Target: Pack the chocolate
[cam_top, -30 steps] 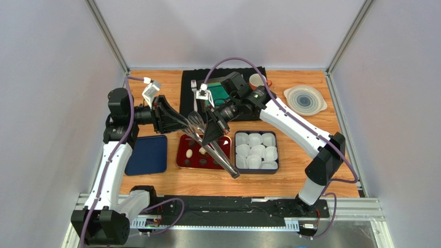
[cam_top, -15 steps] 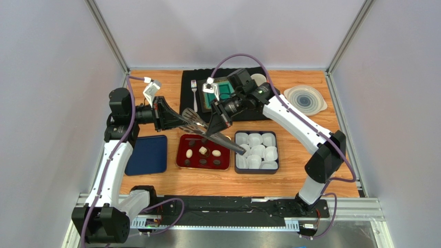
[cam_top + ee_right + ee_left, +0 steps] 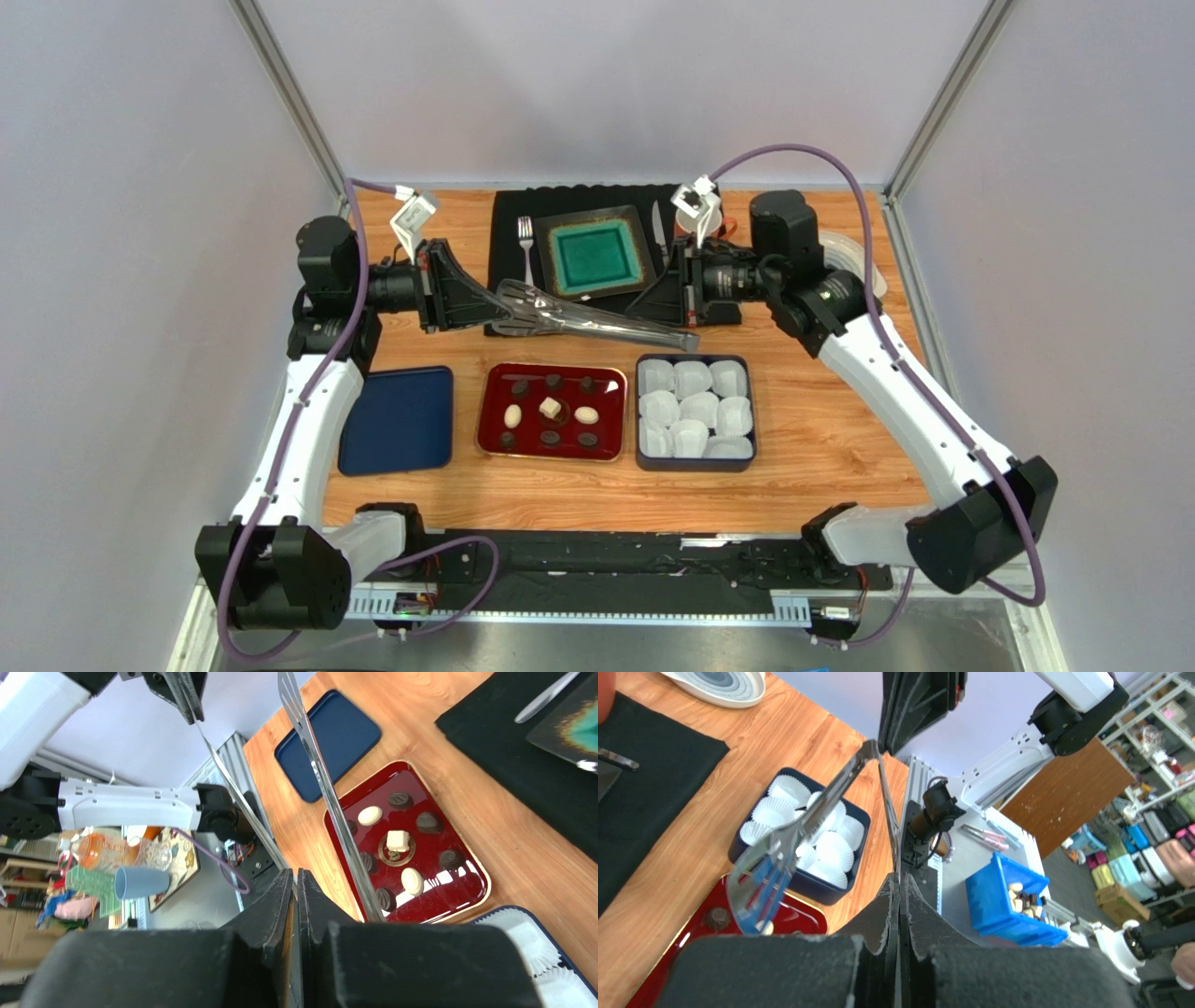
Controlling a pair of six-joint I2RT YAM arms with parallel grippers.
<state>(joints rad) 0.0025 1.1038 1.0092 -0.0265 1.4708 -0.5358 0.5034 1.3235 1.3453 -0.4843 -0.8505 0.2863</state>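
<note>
I should hold the tongs up with my left gripper while my right gripper, now shut on one arm of the tongs [image 3: 262, 827], opens around both arms [image 3: 634, 329].
The chocolate [image 3: 550, 413] lies in a red tray [image 3: 484, 420]: dark rounds, two cream ovals and a white cube [image 3: 398, 840]. Metal tongs [image 3: 596, 319] hang level above the tray's far edge, between both grippers. My left gripper [image 3: 477, 298] is shut on one thin arm of the tongs at the head end [image 3: 899, 882]. My right gripper [image 3: 657, 308] is shut on the same arm at the hinge end [image 3: 289, 875]. The other arm [image 3: 330, 805] stands free, and its slotted head [image 3: 759, 885] shows blurred over the tray. A dark box [image 3: 694, 410] with white paper cups stands right of the tray.
A blue lid [image 3: 400, 420] lies left of the tray. A black mat [image 3: 512, 273] at the back holds a green-centred plate [image 3: 599, 256] and a fork [image 3: 528, 238]. A grey ringed plate [image 3: 849, 259] sits at the back right, partly behind my right arm.
My right arm has swung back and to the right, off the tray. The tongs went from slanting down over the tray to level between both grippers.
</note>
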